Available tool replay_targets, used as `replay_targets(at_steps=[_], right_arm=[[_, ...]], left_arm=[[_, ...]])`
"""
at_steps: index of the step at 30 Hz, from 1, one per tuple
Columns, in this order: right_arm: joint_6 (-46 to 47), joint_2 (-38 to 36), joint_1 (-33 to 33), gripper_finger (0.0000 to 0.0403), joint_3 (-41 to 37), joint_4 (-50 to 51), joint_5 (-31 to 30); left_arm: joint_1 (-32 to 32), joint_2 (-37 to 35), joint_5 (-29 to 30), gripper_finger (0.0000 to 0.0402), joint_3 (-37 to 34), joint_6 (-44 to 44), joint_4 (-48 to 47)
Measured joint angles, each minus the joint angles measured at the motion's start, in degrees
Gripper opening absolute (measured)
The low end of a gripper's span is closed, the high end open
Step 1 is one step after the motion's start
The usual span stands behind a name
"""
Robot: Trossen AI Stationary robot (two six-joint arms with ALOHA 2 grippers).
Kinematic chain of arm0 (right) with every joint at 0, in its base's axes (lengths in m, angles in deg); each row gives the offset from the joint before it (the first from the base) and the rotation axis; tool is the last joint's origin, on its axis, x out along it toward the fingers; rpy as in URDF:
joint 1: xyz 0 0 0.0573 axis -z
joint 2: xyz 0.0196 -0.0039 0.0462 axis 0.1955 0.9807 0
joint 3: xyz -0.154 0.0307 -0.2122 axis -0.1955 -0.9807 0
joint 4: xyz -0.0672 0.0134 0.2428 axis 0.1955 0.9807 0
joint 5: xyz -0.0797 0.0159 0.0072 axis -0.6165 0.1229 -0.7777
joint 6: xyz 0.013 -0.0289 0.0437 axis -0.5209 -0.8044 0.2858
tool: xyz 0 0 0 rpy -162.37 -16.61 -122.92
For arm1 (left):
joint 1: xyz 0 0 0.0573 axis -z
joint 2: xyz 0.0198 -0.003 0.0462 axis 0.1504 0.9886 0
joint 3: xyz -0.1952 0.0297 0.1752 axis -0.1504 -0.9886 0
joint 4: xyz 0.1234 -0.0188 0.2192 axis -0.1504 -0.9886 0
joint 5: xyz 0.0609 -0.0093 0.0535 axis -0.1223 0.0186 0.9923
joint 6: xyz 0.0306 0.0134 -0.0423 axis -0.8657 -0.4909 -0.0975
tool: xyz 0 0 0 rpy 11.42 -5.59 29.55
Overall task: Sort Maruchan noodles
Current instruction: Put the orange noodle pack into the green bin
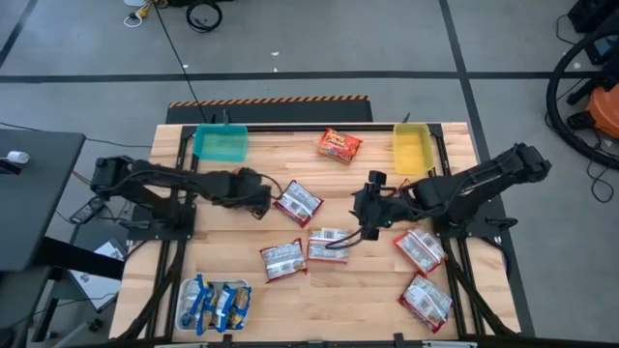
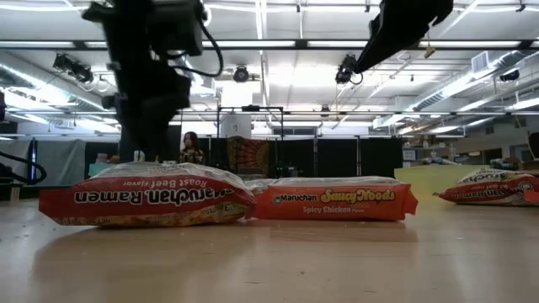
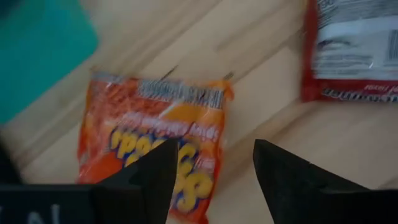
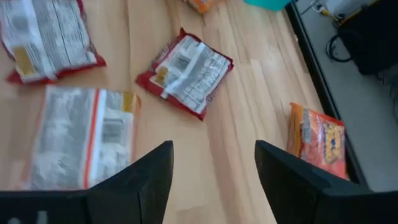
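My open left gripper has one finger past the orange packet's side, above empty wood (image 3: 239,177). Next, I lower my fingers around that side edge before I pinch and lift the packet (image 3: 193,165).
Maruchan noodle packets lie flat on the wooden table. One orange packet (image 1: 339,145) lies at the far middle. Another orange packet (image 3: 155,134) lies by the teal tray (image 1: 221,143), hidden under my left arm in the high view. Several red-and-white packets (image 1: 297,201) (image 1: 327,244) (image 1: 420,247) are spread over the middle and right. Blue-and-yellow packets (image 1: 218,304) fill a white tray (image 1: 191,283) at the near left. My left gripper (image 3: 214,180) (image 1: 263,201) stands open over the second orange packet's edge. My right gripper (image 4: 214,180) (image 1: 366,224) hangs open above bare wood. My left gripper points steeply down at the orange packet by the teal tray. One finger (image 3: 155,180) stands in front of the packet's near corner (image 3: 186,199), the other over bare wood. Whether either finger touches the packet I cannot tell.
A yellow tray (image 1: 411,147) stands at the far right corner. More red-and-white packets (image 1: 283,259) (image 1: 427,300) lie near the front. Bare wood shows in the near middle of the table. Dark frames edge the table on both sides. A person shows far back in the room (image 2: 191,145).
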Motion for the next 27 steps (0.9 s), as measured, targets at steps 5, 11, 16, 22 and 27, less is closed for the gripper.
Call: replay_targets(at_steps=[5, 11, 16, 22, 27], right_arm=[[-8.3, 0.0, 5.4, 0.0230, 0.0, 0.5, 5.0], [-12.0, 0.0, 10.2, 0.0229, 0.0, 1.0, 8.3], [-16.0, 0.0, 13.2, 0.0229, 0.0, 0.6, 9.7], [-16.2, 0.0, 15.0, 0.0229, -0.1, 0.5, 9.7], [-14.9, 0.0, 15.0, 0.0230, -0.1, 0.5, 9.7]], left_arm=[[-2.2, 6.3, -5.0, 0.0215, 0.4, -0.3, 2.2], [-0.3, 12.1, -4.2, 0.0214, 0.5, -0.3, 2.2], [1.1, 15.3, 0.3, 0.0184, 0.5, -1.4, 2.1], [1.5, 16.0, 4.9, 0.0108, 0.5, 0.1, -0.1], [1.8, 15.7, 4.0, 0.0088, 2.5, -2.5, -3.7]])
